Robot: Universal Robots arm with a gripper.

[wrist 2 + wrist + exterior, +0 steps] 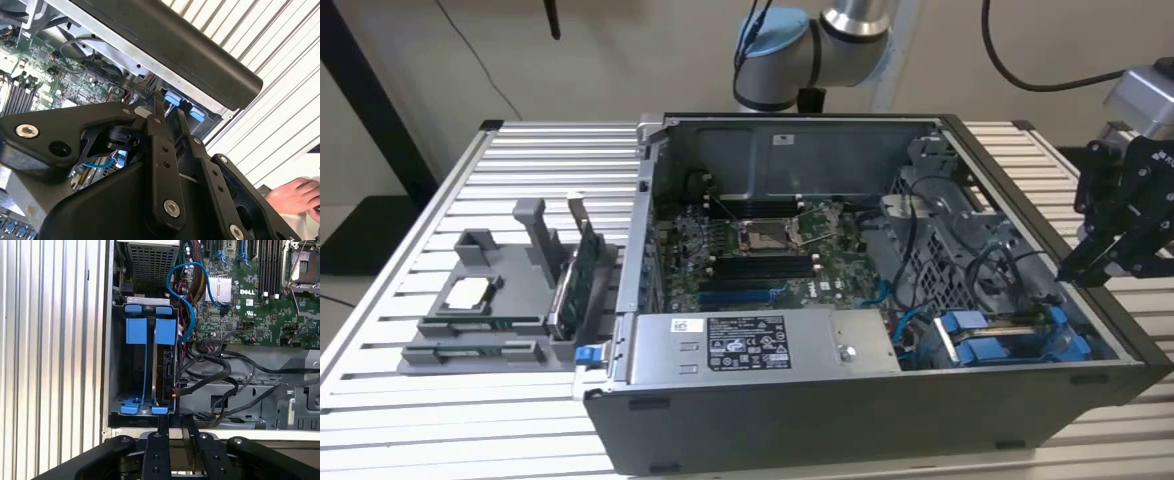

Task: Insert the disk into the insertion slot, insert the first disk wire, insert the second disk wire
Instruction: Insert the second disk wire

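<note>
The black disk wire (216,376) will bend back in a loop when the robot's gripper carries its end to the disk, because slack curves (234,389) lie loose beside the drive cage.
The dark metal drive cage (114,360) sits in a corner of the open computer case, at the exterior view's right (1014,335). Its insertion slot nearer the motherboard holds the disk (165,370), seen edge-on in its blue carrier with the blue handle (166,331) at one end. A second blue carrier (136,331) fills the neighbouring bay. Black wires (215,371) lie loose beside the cage; whether any is plugged into the disk cannot be told. My gripper (176,419) hovers just outside the case wall by the cage (1083,272), open by a narrow gap (167,107), holding nothing.
The motherboard (260,295) and a blue cable (186,300) lie past the cage. A power supply (747,345) lines the case's front. A grey fixture (494,300) with green cards stands at the exterior view's left. A person's hand (295,192) rests on the slatted table.
</note>
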